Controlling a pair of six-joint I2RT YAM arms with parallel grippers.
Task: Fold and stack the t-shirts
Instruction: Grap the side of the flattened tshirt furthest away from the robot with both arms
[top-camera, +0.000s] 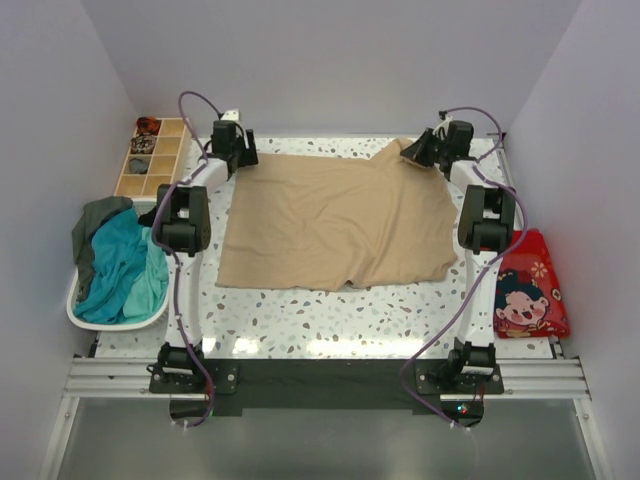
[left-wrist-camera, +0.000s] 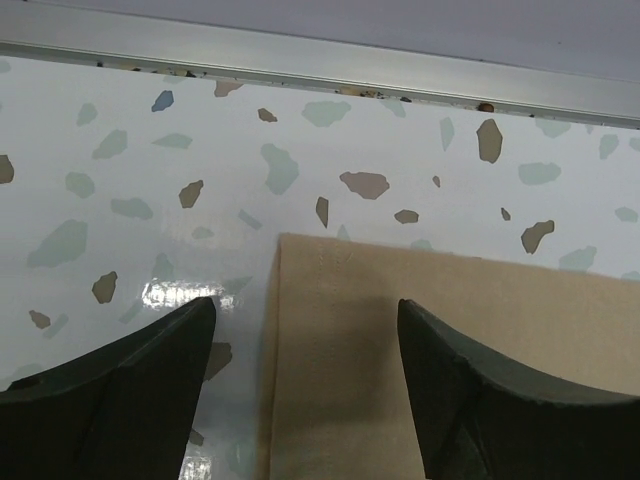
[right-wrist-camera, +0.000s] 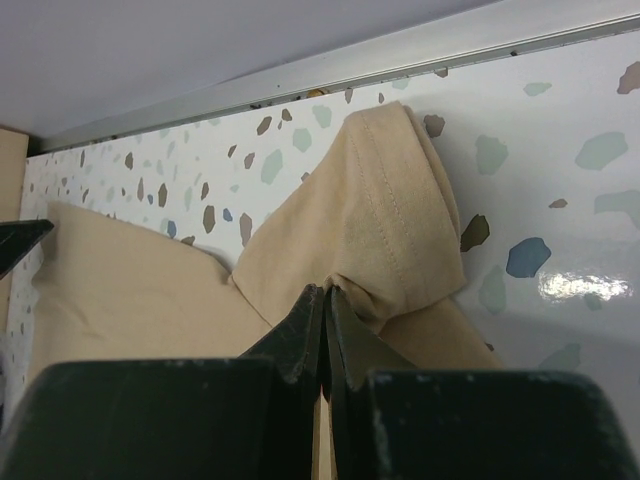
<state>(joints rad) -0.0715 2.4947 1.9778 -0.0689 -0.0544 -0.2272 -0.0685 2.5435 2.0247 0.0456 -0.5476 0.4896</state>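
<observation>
The beige t-shirt's side edge is between the fingers of my open left gripper. The gripper should move fully over the t-shirt's far corner and pinch the cloth there before it lifts.
A sandy-beige t-shirt lies spread on the table. My left gripper is open above its far left corner, one jaw over bare table, the other over cloth. My right gripper is shut on the beige shirt's far right corner, where the sleeve bunches up at the fingertips. A teal t-shirt and a dark grey-green t-shirt lie heaped in the white basket at the left.
The white basket sits at the table's left edge. A wooden compartment box stands at the far left. A red printed bag lies at the right edge. A metal rail runs along the far table edge.
</observation>
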